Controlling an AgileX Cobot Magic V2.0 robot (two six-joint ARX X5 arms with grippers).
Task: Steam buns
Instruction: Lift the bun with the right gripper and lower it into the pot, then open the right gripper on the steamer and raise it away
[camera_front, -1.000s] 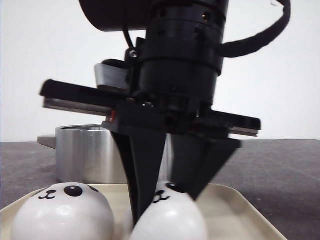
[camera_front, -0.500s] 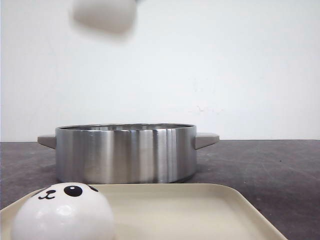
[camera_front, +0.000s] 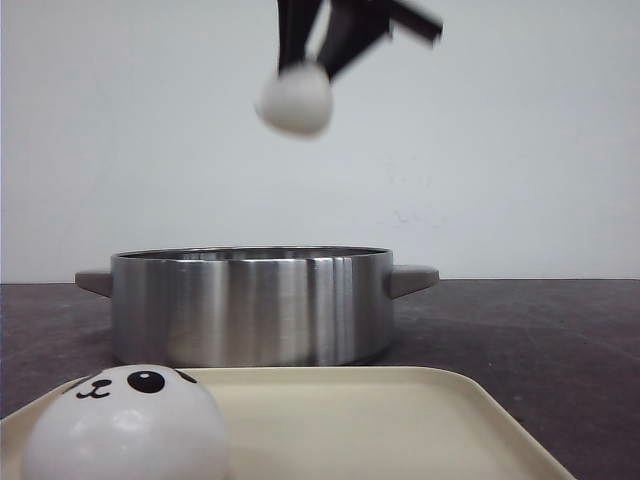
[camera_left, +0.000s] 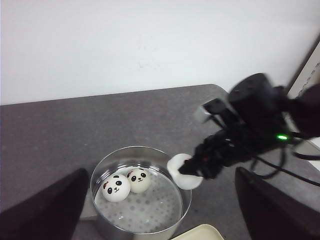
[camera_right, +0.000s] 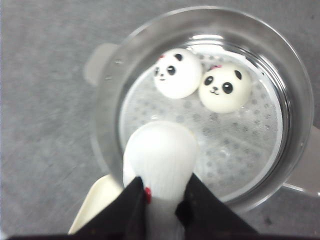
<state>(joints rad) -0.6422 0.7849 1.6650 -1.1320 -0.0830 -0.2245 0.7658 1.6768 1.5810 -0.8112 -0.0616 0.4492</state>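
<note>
The steamer plate (camera_right: 222, 147) beside the panda buns is free, and the white bun (camera_front: 297, 103) hangs over the open pot. My right gripper should keep going down until the bun rests on the steamer plate.
My right gripper (camera_front: 318, 55) is shut on a white bun (camera_front: 295, 100) and holds it high above the steel pot (camera_front: 250, 305). In the right wrist view the held bun (camera_right: 160, 155) hangs over the pot's near rim (camera_right: 295, 100), gripped between the black fingers (camera_right: 135, 205). Two panda-faced buns (camera_right: 177, 72) (camera_right: 225, 87) lie side by side on the perforated steamer plate inside. One more panda bun (camera_front: 125, 425) sits on the cream tray (camera_front: 400, 420). My left gripper (camera_left: 161, 200) is open and empty, high above the pot (camera_left: 100, 172).
The pot has a handle on each side (camera_front: 412, 278). The cream tray lies in front of the pot on the dark grey table (camera_front: 540, 330). A white wall stands behind.
My right gripper closed on a bun on the tray beside the other one, lifted it high, and now holds it over the pot.
</note>
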